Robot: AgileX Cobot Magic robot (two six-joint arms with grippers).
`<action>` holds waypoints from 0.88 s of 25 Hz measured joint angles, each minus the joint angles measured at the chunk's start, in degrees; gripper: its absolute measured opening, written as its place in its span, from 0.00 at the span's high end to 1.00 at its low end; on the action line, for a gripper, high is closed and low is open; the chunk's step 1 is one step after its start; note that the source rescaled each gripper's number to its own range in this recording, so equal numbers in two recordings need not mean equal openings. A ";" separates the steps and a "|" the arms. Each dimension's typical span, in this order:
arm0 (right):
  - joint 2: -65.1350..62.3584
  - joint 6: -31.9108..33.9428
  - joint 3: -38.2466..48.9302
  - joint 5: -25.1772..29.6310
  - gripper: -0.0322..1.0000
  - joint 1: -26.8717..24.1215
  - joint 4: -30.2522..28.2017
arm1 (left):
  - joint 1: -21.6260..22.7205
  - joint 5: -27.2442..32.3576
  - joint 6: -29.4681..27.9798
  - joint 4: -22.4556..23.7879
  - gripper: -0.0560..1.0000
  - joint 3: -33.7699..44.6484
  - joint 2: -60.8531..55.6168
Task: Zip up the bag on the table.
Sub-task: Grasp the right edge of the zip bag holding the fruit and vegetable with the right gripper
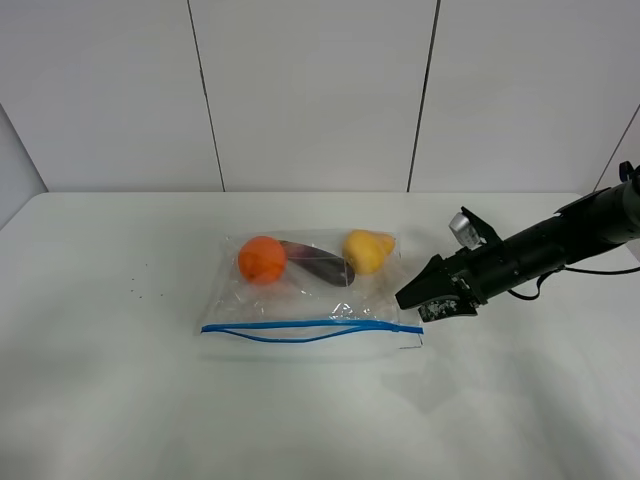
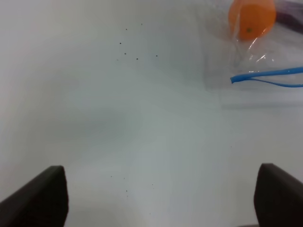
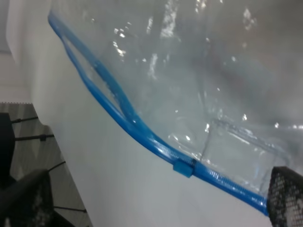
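Next, my right gripper pinches the bag's film (image 3: 236, 152) next to the slider and lifts before zipping, because the zipper lies flat with its slider (image 3: 183, 168) near the zipper's end.
The clear bag (image 1: 310, 290) lies flat mid-table with an orange (image 1: 262, 259), a dark purple vegetable (image 1: 318, 264) and a yellow fruit (image 1: 366, 250) inside. Its blue zipper strip (image 1: 300, 329) runs along the near edge, and the two strands gape apart over most of the length. My right gripper (image 1: 418, 305) hangs open just off the bag's right end. In the right wrist view the small blue slider (image 3: 183, 168) sits on the zipper strip (image 3: 118, 111) between the spread fingers (image 3: 286, 194) of the right gripper (image 3: 156, 189). My left gripper (image 2: 161, 189) is open over bare table, well short of the bag (image 2: 255, 42); the exterior view does not show it.
The white table (image 1: 120, 400) extends wide around the bag, with a few tiny dark specks (image 1: 140, 290) left of it. A white panelled wall (image 1: 310, 90) stands behind the table. The right arm (image 1: 560, 240) reaches in from the right edge.
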 joint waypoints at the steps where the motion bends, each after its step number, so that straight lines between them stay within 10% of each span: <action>1: 0.00 -0.24 0.00 -0.12 0.00 0.00 0.00 | 0.00 0.00 0.00 0.00 0.18 0.00 0.00; 22: 2.23 1.76 -0.04 -6.02 0.00 2.07 -0.20 | 0.00 0.00 0.00 0.00 0.18 0.00 0.00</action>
